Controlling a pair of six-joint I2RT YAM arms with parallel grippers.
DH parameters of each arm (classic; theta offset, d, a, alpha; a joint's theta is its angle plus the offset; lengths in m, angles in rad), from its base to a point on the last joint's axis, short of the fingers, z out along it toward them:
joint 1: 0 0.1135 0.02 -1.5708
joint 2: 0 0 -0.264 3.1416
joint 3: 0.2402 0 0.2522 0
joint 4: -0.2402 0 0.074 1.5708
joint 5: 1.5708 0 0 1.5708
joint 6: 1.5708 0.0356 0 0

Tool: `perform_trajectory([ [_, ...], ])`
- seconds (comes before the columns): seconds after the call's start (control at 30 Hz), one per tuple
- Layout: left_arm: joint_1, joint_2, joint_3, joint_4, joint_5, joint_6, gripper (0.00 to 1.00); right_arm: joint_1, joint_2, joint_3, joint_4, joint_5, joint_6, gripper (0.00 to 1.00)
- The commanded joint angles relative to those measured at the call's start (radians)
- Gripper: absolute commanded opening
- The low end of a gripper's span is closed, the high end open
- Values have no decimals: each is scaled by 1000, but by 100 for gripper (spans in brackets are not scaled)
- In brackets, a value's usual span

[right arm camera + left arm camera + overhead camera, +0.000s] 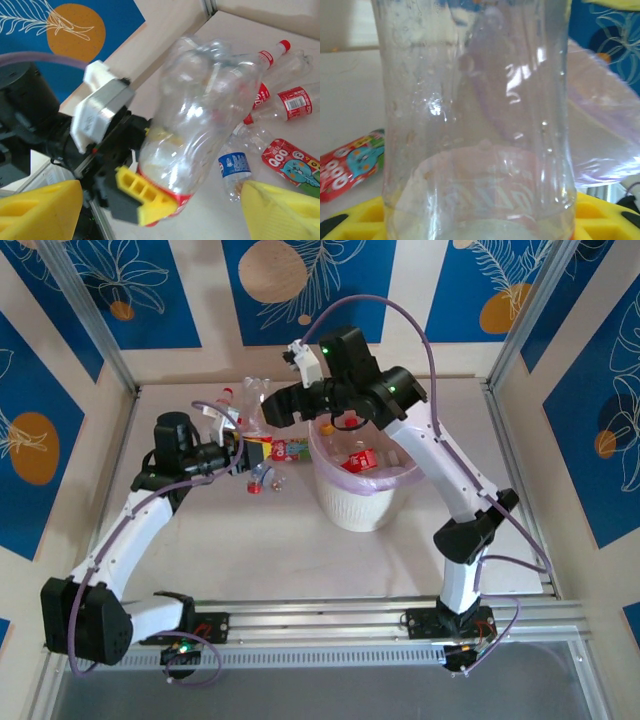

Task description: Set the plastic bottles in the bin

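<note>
The robot's left gripper is holding the clear plastic bottle (177,142) short of the bin, so the right gripper should grab the bottle's loose end (214,59) and bring the bottle to the bin.
My left gripper (243,452) is shut on a clear plastic bottle (200,115), its yellow fingers (150,195) clamped at the red label near the bottle's cap end. That bottle (475,125) stands very close in the left wrist view. My right gripper (272,407) hangs open just beyond it, its yellow fingers (40,210) wide apart on either side with nothing gripped. The white ribbed bin (362,502) with its pink bag (605,135) stands to the right, with red-labelled bottles (360,458) inside. Several more bottles (295,102) lie on the table behind.
A red cartoon-printed bottle (350,165) lies on the table between my left gripper and the bin. A blue-labelled bottle (235,165) lies just in front of the cartoon-printed bottle. The table's front half (270,560) is bare.
</note>
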Motion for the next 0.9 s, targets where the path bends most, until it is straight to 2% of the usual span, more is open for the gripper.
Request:
perform_trajectory([
  [0.0,2,-1,-9,156,140,-35,0,-18,36,69,36,-90,47,86],
  [0.13,1,6,-10,176,177,-32,0,-23,96,124,19,-110,55,89],
  [0.4,1,42,2,194,229,-39,0,-22,177,190,64,-203,96,88],
  [0.53,1,55,-1,225,239,-56,0,-18,207,229,53,-210,100,81],
  [0.73,1,59,7,206,248,-46,0,-16,211,243,42,-200,96,58],
  [0.77,0,56,7,200,247,-42,12,-16,209,243,41,-196,93,56],
  [0.83,2,51,8,181,236,-36,42,-16,205,243,40,-192,89,54],
  [0.87,2,45,10,163,228,-30,63,-15,202,245,42,-189,87,54],
])
